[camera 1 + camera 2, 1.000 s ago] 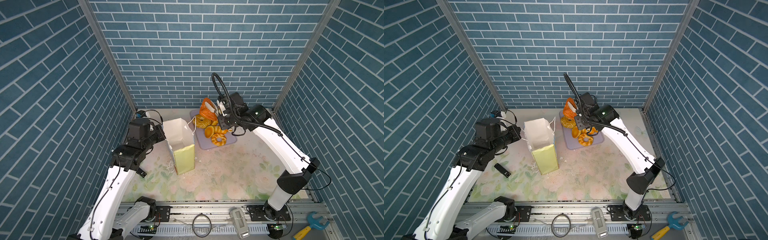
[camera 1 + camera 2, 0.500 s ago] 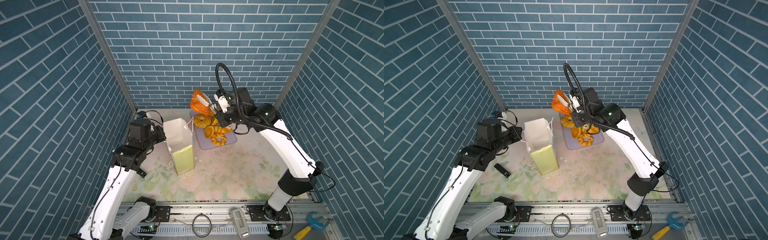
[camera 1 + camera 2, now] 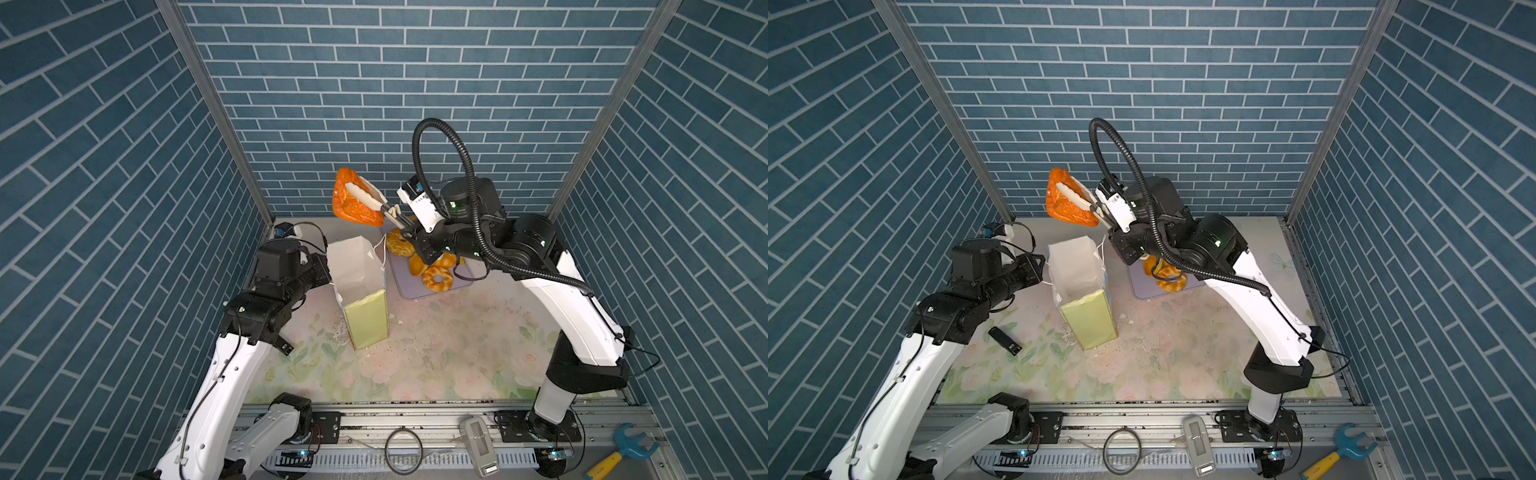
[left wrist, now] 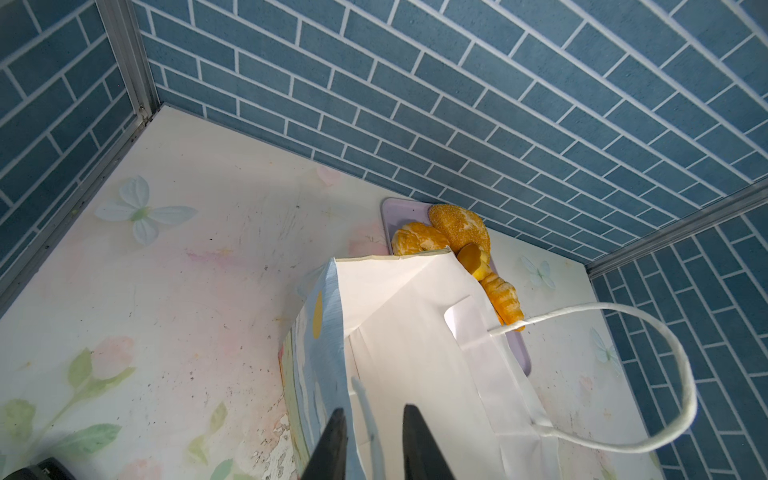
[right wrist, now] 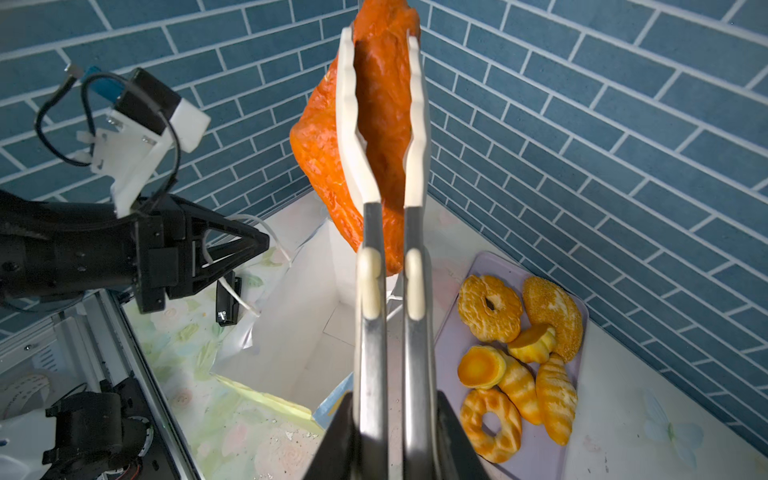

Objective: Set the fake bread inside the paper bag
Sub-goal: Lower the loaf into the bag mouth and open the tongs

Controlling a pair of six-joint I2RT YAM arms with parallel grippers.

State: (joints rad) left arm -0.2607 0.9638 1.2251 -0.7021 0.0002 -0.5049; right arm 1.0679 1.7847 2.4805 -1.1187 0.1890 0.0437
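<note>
The cord handle (image 4: 367, 412) lies loose between my left gripper's open fingers. The fingers should close on it to steady the paper bag (image 3: 360, 276) before I lower the bread.
My right gripper (image 5: 392, 415) is shut on metal tongs (image 5: 372, 340) with white tips. The tongs pinch a big orange fake bread (image 5: 324, 158), held high in both top views (image 3: 353, 210) (image 3: 1065, 208), above the far rim of the paper bag (image 3: 357, 266) (image 3: 1077, 266). The bag stands upright with its white inside showing (image 5: 299, 332). My left gripper (image 4: 372, 411) (image 3: 327, 276) is at the bag's left wall. Its jaws stand apart, just outside the rim, at a cord handle (image 4: 365, 399). Several more breads (image 5: 490, 307) (image 3: 436, 278) lie on the lavender tray (image 5: 536, 449).
The tray (image 3: 415, 293) sits right of the bag near the back wall. A small black device (image 3: 1005, 340) lies on the floral mat left of the bag. Brick walls close three sides. A cable ring (image 3: 403, 451) and a blue-yellow wrench (image 3: 631, 444) lie beyond the front rail.
The right arm has lifted the tongs with the orange bread up from the tray and leftward toward the bag. The left gripper's jaws have parted at the bag's rim.
</note>
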